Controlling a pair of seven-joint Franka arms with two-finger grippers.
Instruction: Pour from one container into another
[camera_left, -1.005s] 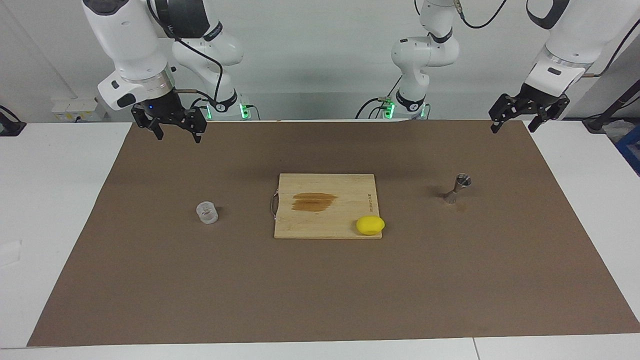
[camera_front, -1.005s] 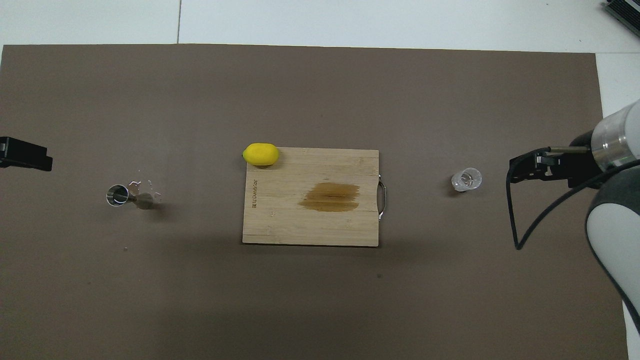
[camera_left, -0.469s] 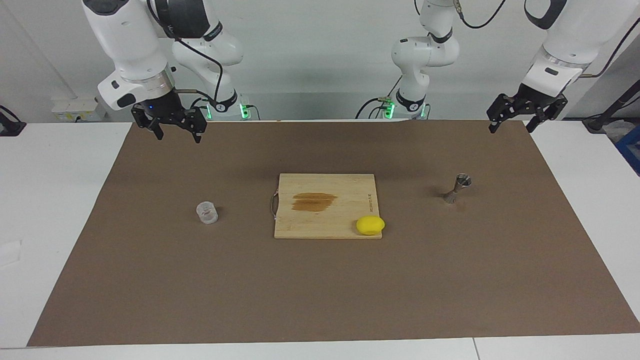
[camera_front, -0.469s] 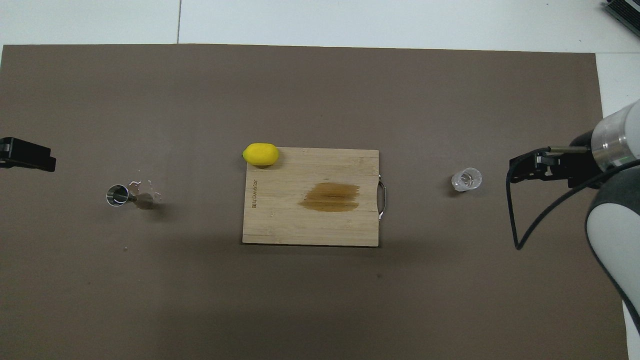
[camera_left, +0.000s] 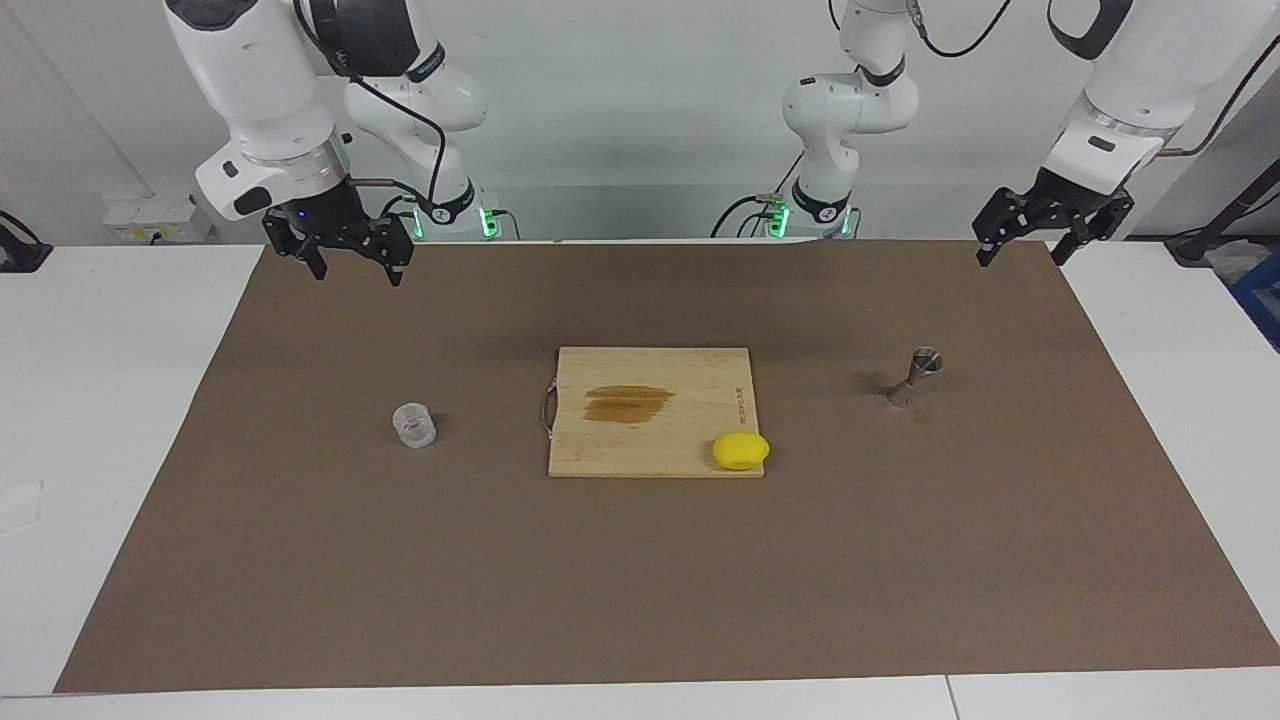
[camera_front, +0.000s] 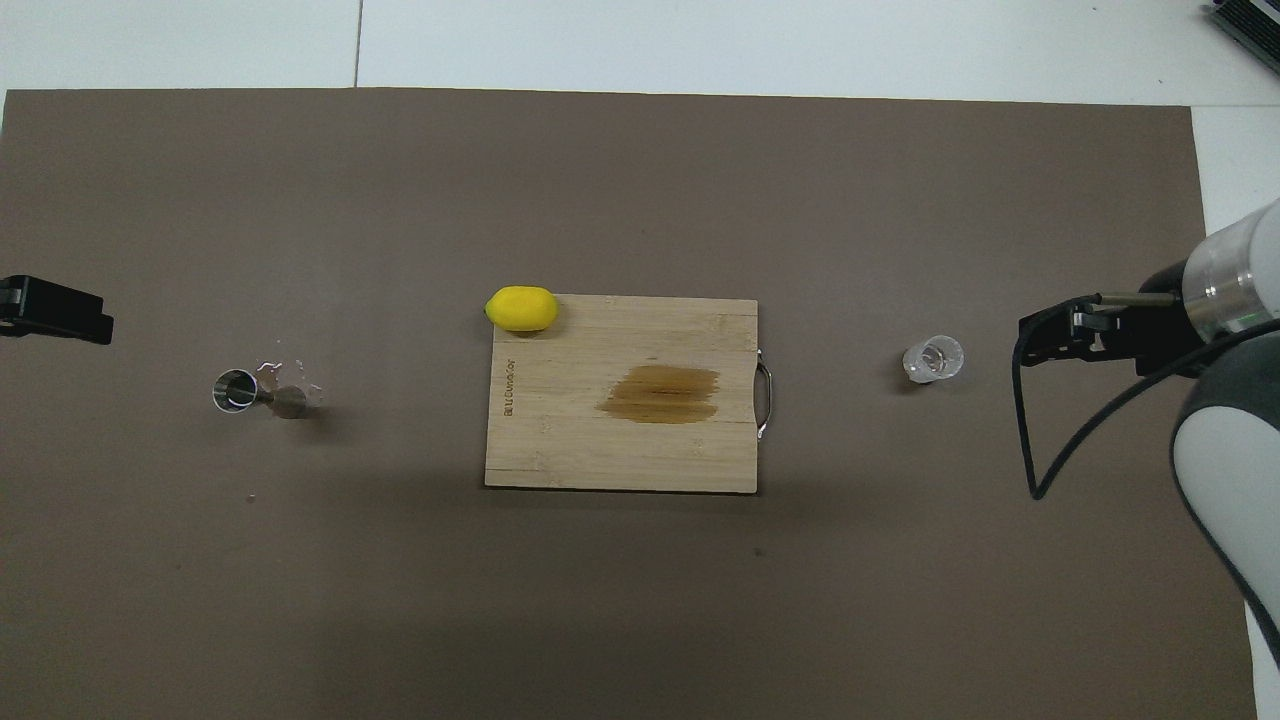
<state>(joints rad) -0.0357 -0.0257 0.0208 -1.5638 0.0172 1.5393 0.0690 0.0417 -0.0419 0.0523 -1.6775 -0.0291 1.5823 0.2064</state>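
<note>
Next, I pull back, turn my left gripper level and move in low toward the jigger's side (camera_front: 264, 397), since this gripper now points down while the jigger stands upright (camera_left: 917, 374).
The small clear cup (camera_left: 414, 424) stands upright on the brown mat toward the right arm's end; it also shows in the overhead view (camera_front: 933, 359). The grey metal jigger (camera_left: 915, 376) stands upright toward the left arm's end, and in the overhead view (camera_front: 248, 391) small wet drops lie around it. My right gripper (camera_left: 357, 275) hangs open and empty over the mat, well apart from the cup; it shows in the overhead view (camera_front: 1045, 338) too. My left gripper (camera_left: 1022, 260) hangs open and empty over the mat's corner, well above the jigger, partly seen overhead (camera_front: 58, 312).
A wooden cutting board (camera_left: 700, 380) with a brown stain and a metal handle lies mid-mat between cup and jigger. A yellow lemon (camera_left: 741, 450) sits on the board's corner farthest from the robots, toward the left arm's end. The brown mat (camera_left: 640, 580) covers the white table.
My left gripper has moved slightly inward, toward the board's side. The right gripper, the cup and the jigger have not moved.
</note>
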